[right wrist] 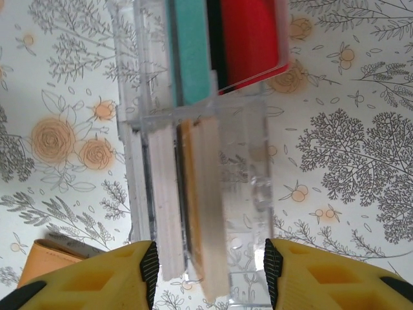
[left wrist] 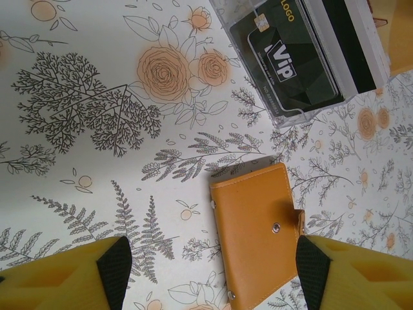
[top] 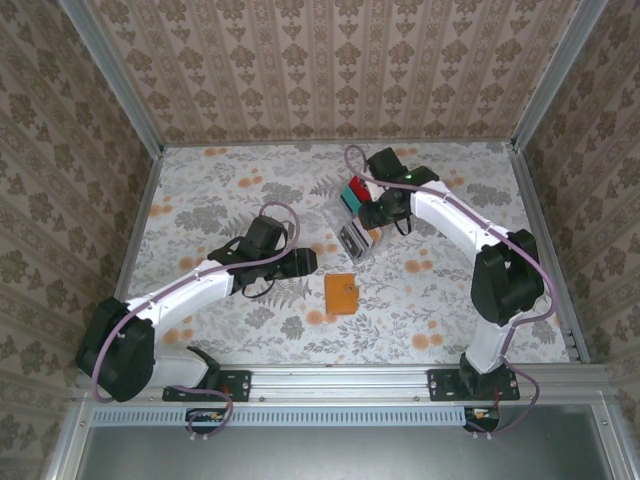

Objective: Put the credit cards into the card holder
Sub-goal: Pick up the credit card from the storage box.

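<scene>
The right gripper's open fingers reach across both the white and beige cards [right wrist: 177, 206], so the robot should narrow them over the beige stack [right wrist: 204, 200] and pinch a single card.
The orange-tan card holder [left wrist: 258, 232] [top: 342, 293] lies closed but unsnapped on the flowered table, also seen from above. My left gripper [left wrist: 213, 278] hovers open to the left of it. The credit cards stand in a clear acrylic rack [right wrist: 245, 174]: a teal card [right wrist: 192, 51], a red card [right wrist: 251, 39], and white and beige cards [right wrist: 203, 213]. A black VIP card [left wrist: 297, 61] lies in the rack's front section. My right gripper [right wrist: 211, 268] is open, straddling the white and beige cards with gaps on both sides.
The rack [top: 352, 235] sits mid-table, just beyond the card holder, with my right gripper close around it. Patterned walls and metal frame rails [top: 540, 230] enclose the table. Free room lies at the left and near right.
</scene>
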Robot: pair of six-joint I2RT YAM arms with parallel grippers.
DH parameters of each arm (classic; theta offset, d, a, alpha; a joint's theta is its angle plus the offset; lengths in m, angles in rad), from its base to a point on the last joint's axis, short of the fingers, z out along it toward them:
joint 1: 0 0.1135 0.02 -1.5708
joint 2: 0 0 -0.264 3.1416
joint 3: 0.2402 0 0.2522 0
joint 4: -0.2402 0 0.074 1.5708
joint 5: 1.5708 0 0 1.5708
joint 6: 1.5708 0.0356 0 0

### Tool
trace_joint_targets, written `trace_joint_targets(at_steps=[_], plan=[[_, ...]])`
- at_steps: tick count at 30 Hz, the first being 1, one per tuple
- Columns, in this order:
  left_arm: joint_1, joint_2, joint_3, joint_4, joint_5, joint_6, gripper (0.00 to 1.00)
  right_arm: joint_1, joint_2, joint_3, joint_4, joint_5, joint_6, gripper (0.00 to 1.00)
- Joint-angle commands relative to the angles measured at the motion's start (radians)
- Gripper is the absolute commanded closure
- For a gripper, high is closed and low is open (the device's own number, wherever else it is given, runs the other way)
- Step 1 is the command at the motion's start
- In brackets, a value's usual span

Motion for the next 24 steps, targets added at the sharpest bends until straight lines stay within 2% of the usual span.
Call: trace_joint_targets(at_steps=[1, 6, 14, 24], plan=[[-0.004, 0.014, 0.021, 0.009, 0.003, -0.019, 0.28, 0.053, 0.042, 0.044, -0.056, 0.195, 0.017, 0.5], [-0.004, 0.009, 0.018, 0.012, 0.005, -0.024, 0.28, 0.116, 0.102, 0.087, -0.073, 0.384, 0.011, 0.5], [-0.002, -0.002, 0.0, 0.015, 0.001, -0.033, 0.28, 0.155, 0.167, 0.111, -0.09, 0.409, -0.002, 0.5], [-0.001, -0.004, 0.001, 0.013, -0.003, -0.038, 0.28, 0.18, 0.2, 0.122, -0.094, 0.574, 0.001, 0.53]])
